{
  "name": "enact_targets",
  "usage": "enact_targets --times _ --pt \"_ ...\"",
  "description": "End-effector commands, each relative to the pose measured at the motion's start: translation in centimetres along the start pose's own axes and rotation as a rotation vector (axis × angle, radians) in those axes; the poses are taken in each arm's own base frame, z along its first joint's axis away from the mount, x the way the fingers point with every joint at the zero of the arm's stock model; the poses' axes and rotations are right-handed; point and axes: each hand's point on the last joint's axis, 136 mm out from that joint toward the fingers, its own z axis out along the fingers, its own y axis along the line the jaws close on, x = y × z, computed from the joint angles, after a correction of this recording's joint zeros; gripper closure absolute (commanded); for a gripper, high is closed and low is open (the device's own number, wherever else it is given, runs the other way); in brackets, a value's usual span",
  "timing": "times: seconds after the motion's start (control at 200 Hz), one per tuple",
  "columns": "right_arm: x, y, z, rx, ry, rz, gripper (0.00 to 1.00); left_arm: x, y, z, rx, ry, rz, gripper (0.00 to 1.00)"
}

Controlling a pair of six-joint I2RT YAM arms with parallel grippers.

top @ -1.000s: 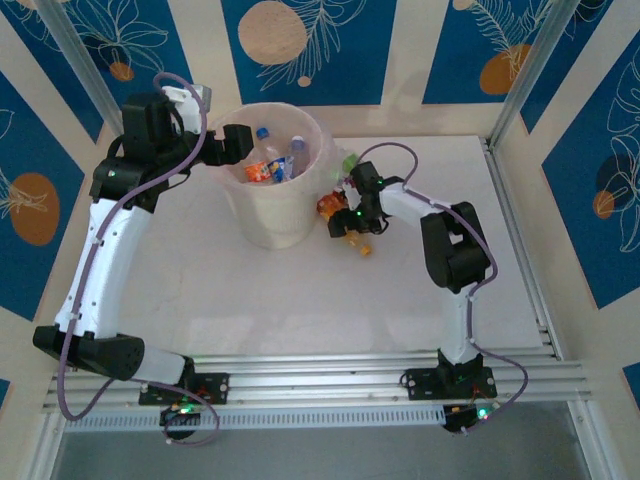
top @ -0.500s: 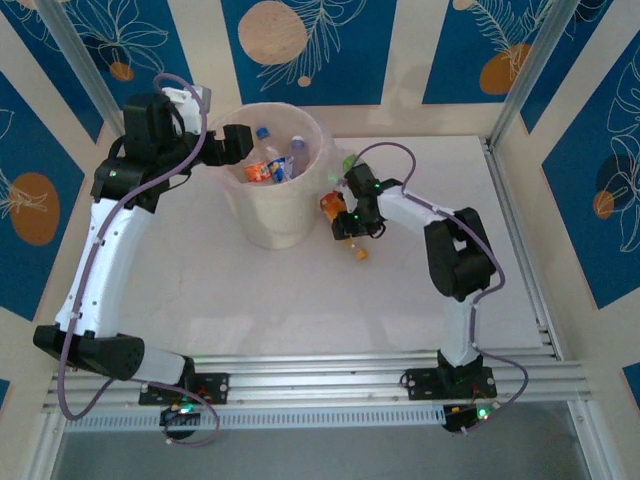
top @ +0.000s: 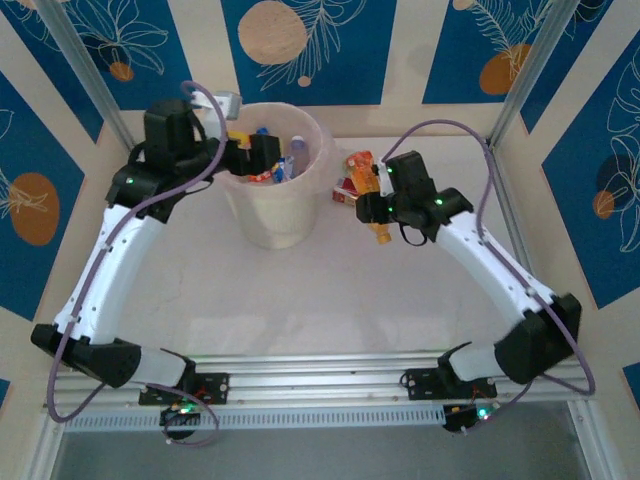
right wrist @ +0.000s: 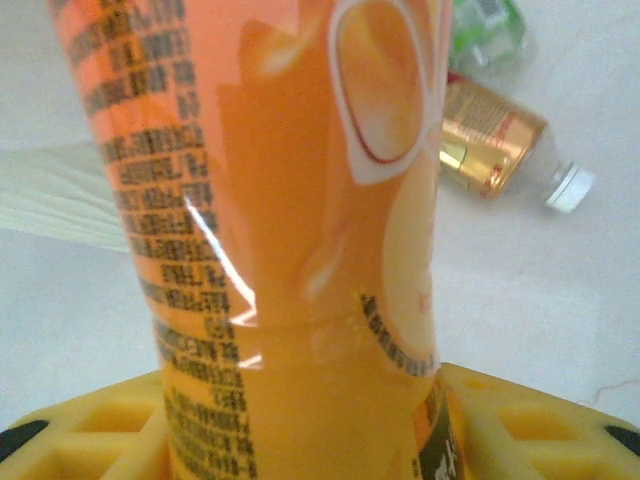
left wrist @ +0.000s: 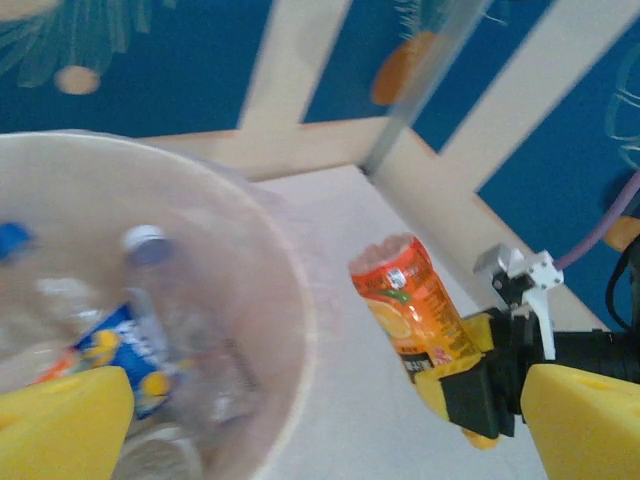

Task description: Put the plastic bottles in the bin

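The orange bottle (top: 367, 181) is in my right gripper beside the bin, and the bottle's base (top: 358, 159) is free. Next, my left gripper takes the bottle by its base and carries it into the bin.
My right gripper (top: 378, 208) is shut on an orange bottle (top: 362, 170), held tilted in the air, cap end down, to the right of the bin (top: 300, 215). The same orange bottle (right wrist: 280, 250) stands between the yellow fingers (right wrist: 540, 425) of the right gripper (right wrist: 310, 445), and the left wrist view catches the bottle (left wrist: 412, 305) beside the bin's rim (left wrist: 302, 330). My left gripper (top: 266, 158) hovers over the bin's left rim, open, its fingers (left wrist: 60, 425) wide apart and holding nothing. Several bottles (top: 290, 160) lie inside the bin, one clear with a blue label (left wrist: 130, 345).
A red-gold bottle (right wrist: 495, 150) with a white cap lies on the table under the held bottle, also seen as the red bottle (top: 345, 192) beside the bin. A crushed green bottle (right wrist: 490, 25) lies just beyond it. Patterned walls and a metal post (top: 520, 70) enclose the table.
The right arm has lifted the orange bottle off the table and risen, its elbow swinging out to the right. The left gripper has shifted right, further over the bin.
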Motion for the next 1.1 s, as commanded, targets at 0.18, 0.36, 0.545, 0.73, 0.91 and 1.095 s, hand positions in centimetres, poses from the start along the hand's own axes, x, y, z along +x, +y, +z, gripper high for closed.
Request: enact_targets --times 0.18,0.36,0.545,0.73,0.91,1.095 --pt "-2.8 5.0 -7.2 -0.163 -0.256 -0.071 0.54 1.4 -8.4 5.4 0.286 0.063 -0.002 0.00" --pt "-3.6 7.3 -8.9 -0.223 -0.326 -0.109 0.54 1.2 -10.8 6.4 0.375 0.061 -0.028 0.00" --pt "-4.1 8.7 -9.3 -0.246 -0.354 -0.132 0.54 1.4 -11.7 6.6 0.408 0.072 -0.039 0.01" --pt "-4.4 9.4 -9.4 -0.261 -0.365 -0.144 0.54 1.3 -12.1 6.6 0.428 0.073 -0.060 0.05" --pt "-4.7 10.0 -9.3 -0.273 -0.373 -0.148 0.54 1.3 -12.5 6.5 0.457 0.078 -0.072 0.23" --pt "-4.8 10.2 -9.0 -0.269 -0.369 -0.150 0.54 1.3 -12.5 6.4 0.457 0.076 -0.072 0.44"
